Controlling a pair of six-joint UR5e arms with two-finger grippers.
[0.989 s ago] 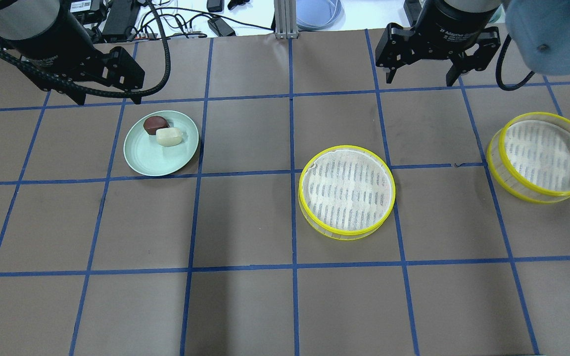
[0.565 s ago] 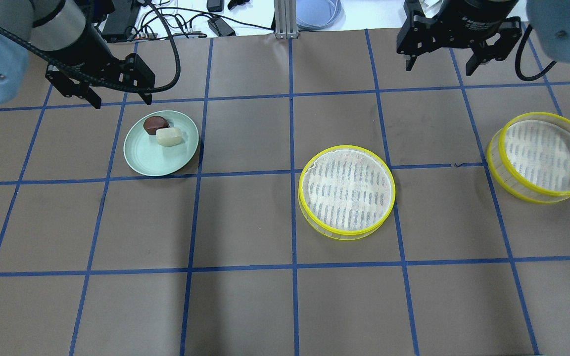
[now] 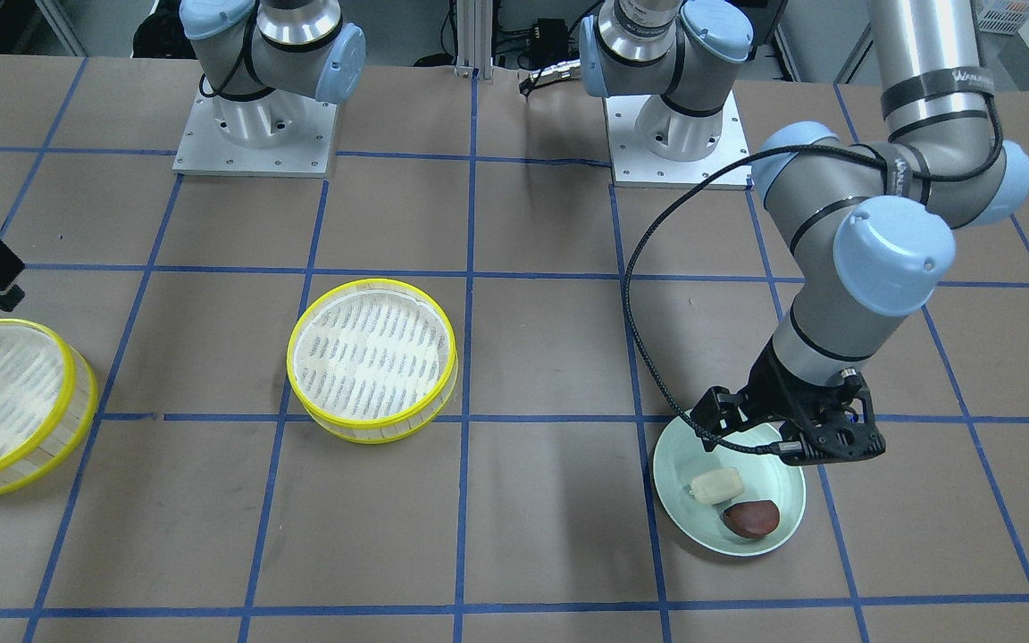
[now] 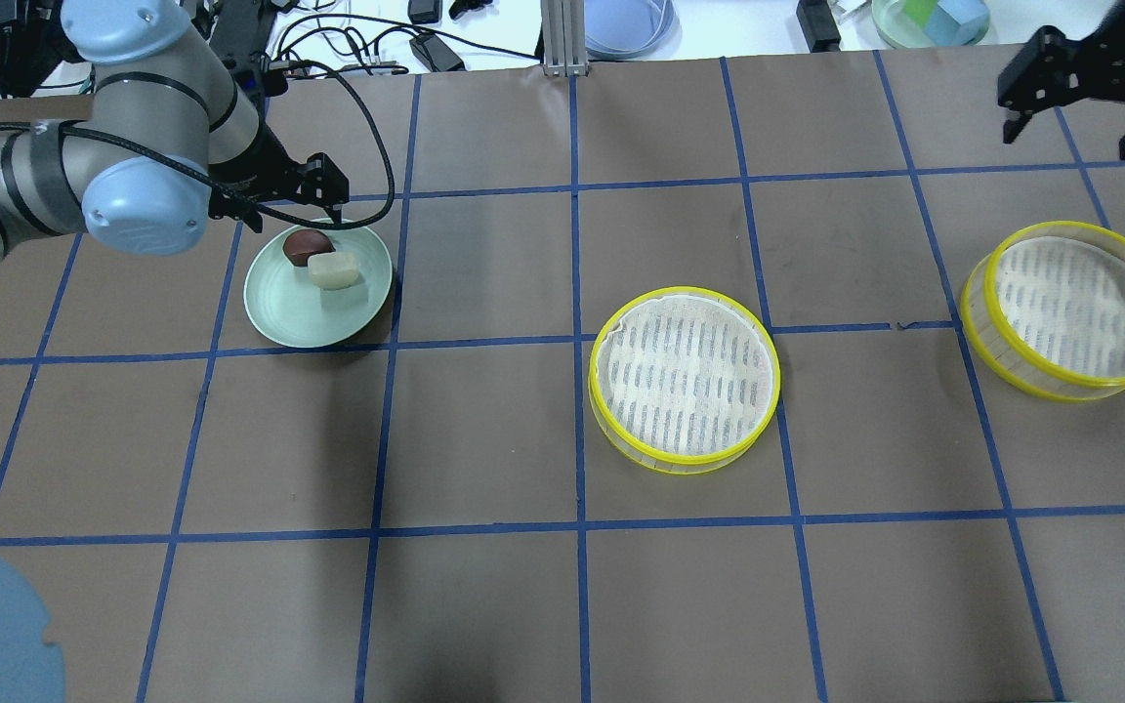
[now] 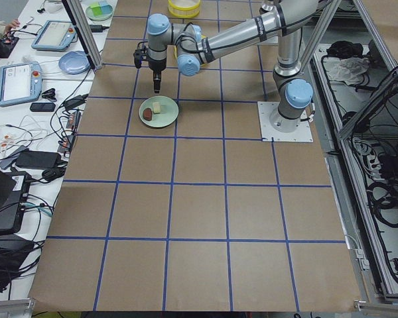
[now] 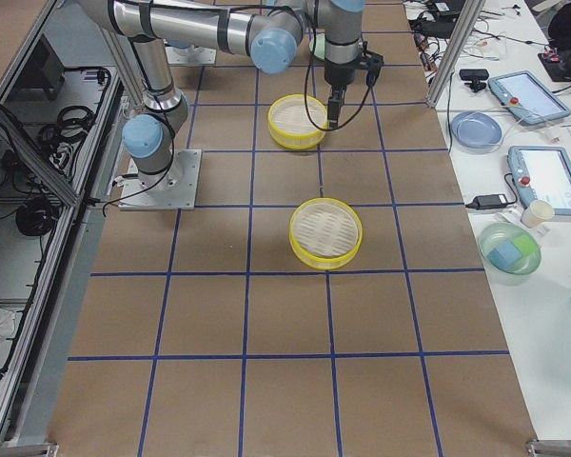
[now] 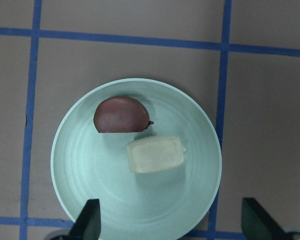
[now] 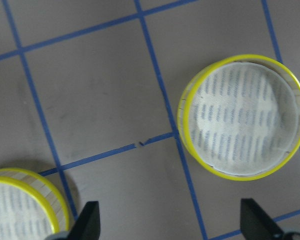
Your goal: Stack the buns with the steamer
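I expect the cream bun [image 3: 716, 486] to come off alone when I lift it, leaving the brown bun, as a thin part of the plate [image 7: 139, 135] shows between the buns.
Two buns lie on a pale green plate [image 4: 294, 312]: a dark reddish-brown rounded bun [image 4: 307, 244] and a pale cream oblong bun [image 4: 333, 270], close together with a small gap between them. My left gripper [image 4: 294, 217] is open and empty, hovering over the plate's far rim, just behind the buns. The left wrist view shows the brown bun [image 7: 121, 115], the cream bun [image 7: 155, 154] and the plate [image 7: 90, 175]. A yellow-rimmed steamer tray [image 4: 685, 381] sits mid-table, and a second one [image 4: 1075, 308] at the right. My right gripper [image 4: 1075, 137] is open and empty, above the table behind the right steamer.
The table is brown paper with a blue tape grid. Beyond its far edge lie cables, a blue dish [image 4: 626, 24] and a bowl with coloured blocks [image 4: 929, 20]. Both arm bases [image 3: 675, 134] stand at the robot side.
My left gripper has moved right and toward the plate, now over its far rim. My right gripper has moved right, toward the table's far right corner. Both stay open.
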